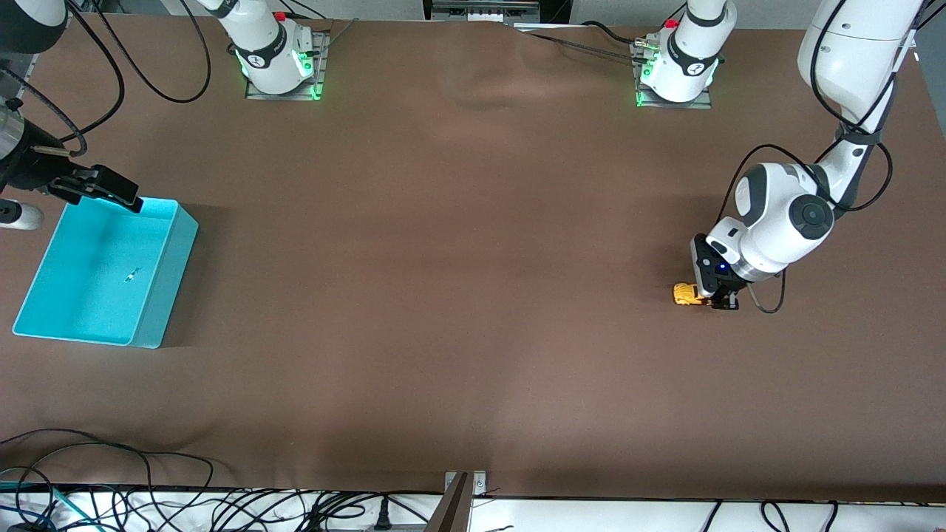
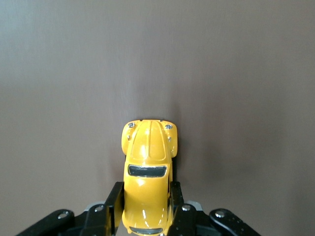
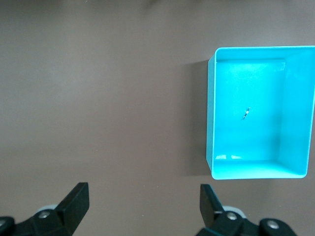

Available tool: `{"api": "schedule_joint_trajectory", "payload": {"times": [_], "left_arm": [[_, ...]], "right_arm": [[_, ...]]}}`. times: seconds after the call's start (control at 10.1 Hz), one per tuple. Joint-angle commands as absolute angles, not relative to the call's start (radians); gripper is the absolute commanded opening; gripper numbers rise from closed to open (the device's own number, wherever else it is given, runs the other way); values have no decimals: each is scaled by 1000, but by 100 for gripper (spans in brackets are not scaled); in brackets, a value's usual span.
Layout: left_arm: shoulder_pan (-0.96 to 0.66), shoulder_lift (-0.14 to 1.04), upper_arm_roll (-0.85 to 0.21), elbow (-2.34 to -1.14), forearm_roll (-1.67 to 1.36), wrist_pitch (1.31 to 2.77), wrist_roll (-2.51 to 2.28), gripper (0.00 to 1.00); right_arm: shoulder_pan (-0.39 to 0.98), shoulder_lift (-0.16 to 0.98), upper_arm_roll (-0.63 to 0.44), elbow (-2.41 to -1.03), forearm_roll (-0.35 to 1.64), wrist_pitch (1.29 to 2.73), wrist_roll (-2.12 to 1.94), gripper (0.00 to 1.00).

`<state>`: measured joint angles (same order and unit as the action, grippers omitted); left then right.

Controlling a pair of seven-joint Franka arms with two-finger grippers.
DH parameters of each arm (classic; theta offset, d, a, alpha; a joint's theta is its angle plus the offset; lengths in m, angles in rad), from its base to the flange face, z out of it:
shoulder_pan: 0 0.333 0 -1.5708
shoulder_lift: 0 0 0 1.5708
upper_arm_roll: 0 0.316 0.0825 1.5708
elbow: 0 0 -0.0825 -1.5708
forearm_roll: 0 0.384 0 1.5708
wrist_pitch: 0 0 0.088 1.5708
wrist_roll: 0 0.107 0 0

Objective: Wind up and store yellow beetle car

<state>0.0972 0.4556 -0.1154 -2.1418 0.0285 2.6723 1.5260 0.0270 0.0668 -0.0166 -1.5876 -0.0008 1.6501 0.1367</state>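
The yellow beetle car's nose (image 1: 680, 294) points toward the distant turquoise bin, so the robot's left gripper should pull the yellow beetle car backward (image 1: 691, 295) to wind it up, and then open.
The yellow beetle car (image 1: 684, 294) is small and rounded, with dark windows, and sits low on the brown table toward the left arm's end. My left gripper (image 1: 719, 301) is shut on it. In the left wrist view the black fingers (image 2: 114, 196) press both sides of the yellow beetle car (image 2: 147, 157) at its rear half, and its nose points away from my left gripper (image 2: 146, 196). My right gripper (image 1: 111, 189) hangs open and empty above the table by the turquoise bin's rim. In the right wrist view only bare table shows between the spread fingers of my right gripper (image 3: 143, 192).
The turquoise bin (image 1: 167, 284) stands at the right arm's end of the table, with only a tiny dark speck (image 1: 131, 275) on its floor; the right wrist view shows the bin (image 3: 210, 118) too. Cables (image 1: 111, 473) lie along the table edge nearest the front camera.
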Motion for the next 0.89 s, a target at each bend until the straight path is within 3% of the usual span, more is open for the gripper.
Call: {"api": "schedule_joint_trajectory", "payload": {"times": [0.0,0.2,0.79], "left_arm": [[97,451,-158,-2129,44,2655,1526,3],[83,449,-199,-2129,44,2619,1447,1],[60,485,-192,-2135,84,2583,1393,1]], "right_arm": [[23,77,-17,-1560,11,1635,132,100],[23,77,-18,-1560,11,1635,132,100],[21,78,-18,-1560,11,1635,135,100]]}}
